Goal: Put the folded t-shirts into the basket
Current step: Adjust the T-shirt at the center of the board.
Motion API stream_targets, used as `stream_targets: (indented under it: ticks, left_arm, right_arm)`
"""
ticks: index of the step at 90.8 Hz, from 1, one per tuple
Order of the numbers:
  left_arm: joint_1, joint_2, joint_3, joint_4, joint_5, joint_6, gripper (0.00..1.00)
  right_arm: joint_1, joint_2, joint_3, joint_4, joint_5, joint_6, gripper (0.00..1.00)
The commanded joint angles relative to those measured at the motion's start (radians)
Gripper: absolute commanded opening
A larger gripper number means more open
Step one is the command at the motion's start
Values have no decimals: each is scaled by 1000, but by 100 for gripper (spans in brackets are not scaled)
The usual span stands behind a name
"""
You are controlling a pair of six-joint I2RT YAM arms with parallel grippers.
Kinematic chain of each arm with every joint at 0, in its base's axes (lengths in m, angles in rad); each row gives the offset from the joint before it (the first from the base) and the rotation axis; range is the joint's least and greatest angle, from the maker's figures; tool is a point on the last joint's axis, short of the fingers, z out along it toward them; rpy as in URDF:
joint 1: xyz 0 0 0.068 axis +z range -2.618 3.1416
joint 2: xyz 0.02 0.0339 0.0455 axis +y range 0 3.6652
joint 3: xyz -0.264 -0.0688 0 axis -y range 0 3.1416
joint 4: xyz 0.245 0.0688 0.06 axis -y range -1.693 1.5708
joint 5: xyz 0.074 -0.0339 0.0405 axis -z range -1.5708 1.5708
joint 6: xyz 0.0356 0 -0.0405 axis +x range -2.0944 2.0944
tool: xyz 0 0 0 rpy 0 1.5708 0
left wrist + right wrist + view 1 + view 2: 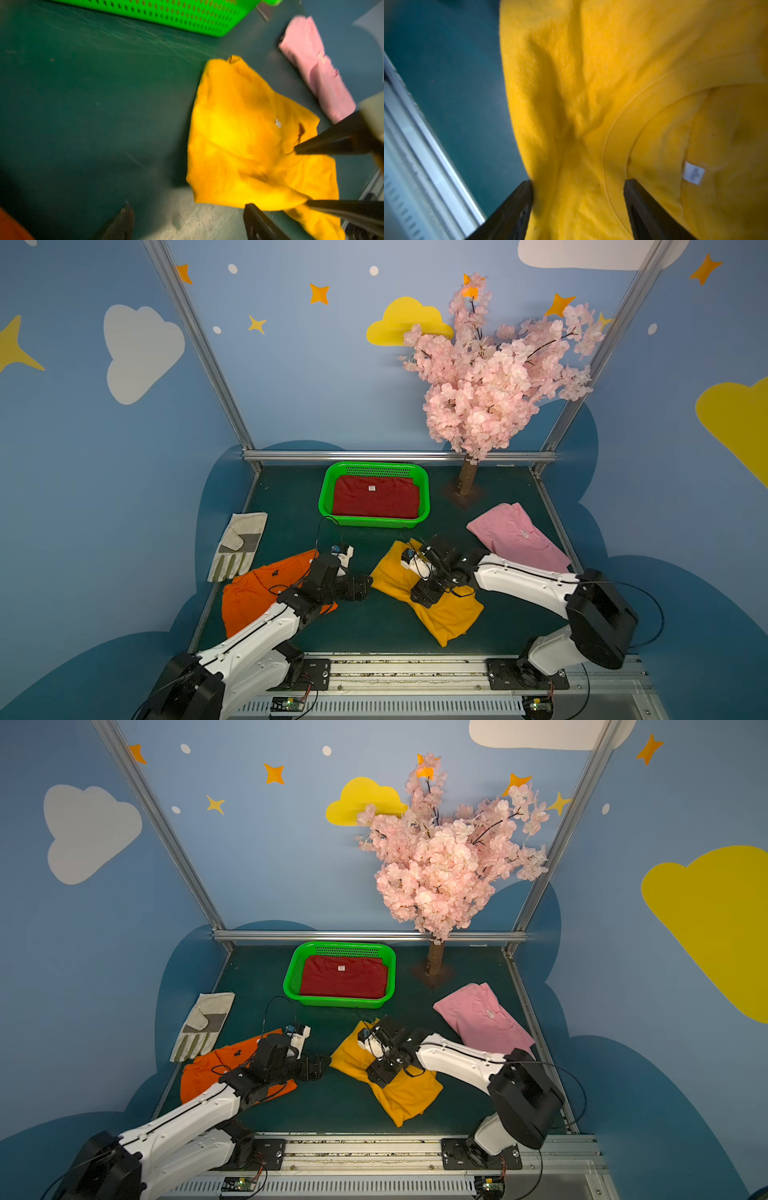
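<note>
I should turn the yellow t-shirt (pixel 452 617) straight with my right gripper, because it lies crooked to the green basket. Then I should take its shoulder next to the collar before I lift it.
The green basket (pixel 424 489) stands at the back middle with the dark red t-shirt (pixel 376 502) flat inside. On the table in front lie the orange t-shirt (pixel 253 597) at the left, the golden yellow t-shirt (pixel 449 614) in the middle and the pink t-shirt (pixel 515 535) at the right. My right gripper (pixel 577 182) is down on the yellow t-shirt (pixel 591 83), jaws apart, rumpled cloth lying between the fingers. My left gripper (pixel 188 209) stands open over bare table, just left of the yellow t-shirt's (pixel 239 124) edge, holding nothing.
A beige-and-grey work glove (pixel 241 543) lies at the left edge behind the orange t-shirt. A pink blossom tree (pixel 467 477) stands at the back right beside the basket. Metal frame rails run along the table's edges.
</note>
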Motion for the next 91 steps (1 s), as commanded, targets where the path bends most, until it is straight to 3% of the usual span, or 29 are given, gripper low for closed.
stream_targets:
  ticks: [1, 10, 18, 35, 59, 77, 91]
  left_arm:
    - [-56, 82, 72, 57, 3, 82, 85]
    - [-105, 180, 140, 57, -13, 106, 85]
    - [-144, 250, 185, 65, -23, 122, 85]
    - [-204, 422, 286, 38, 25, 98, 84]
    - [-228, 514, 273, 35, 64, 53, 83]
    - [-269, 436, 153, 42, 53, 25, 83]
    - [-320, 323, 51, 21, 50, -32, 82]
  right_arm:
    - [-89, -158, -97, 71, -107, 98, 77]
    - [-208, -267, -185, 74, -114, 219, 80]
    - [-283, -338, -261, 58, -30, 343, 80]
    - [-320, -417, -380, 77, 172, 553, 76]
    - [-328, -267, -364, 137, 178, 562, 69]
    - [-343, -70, -264, 193, 130, 492, 62]
    - [-326, 95, -99, 185, 42, 418, 56]
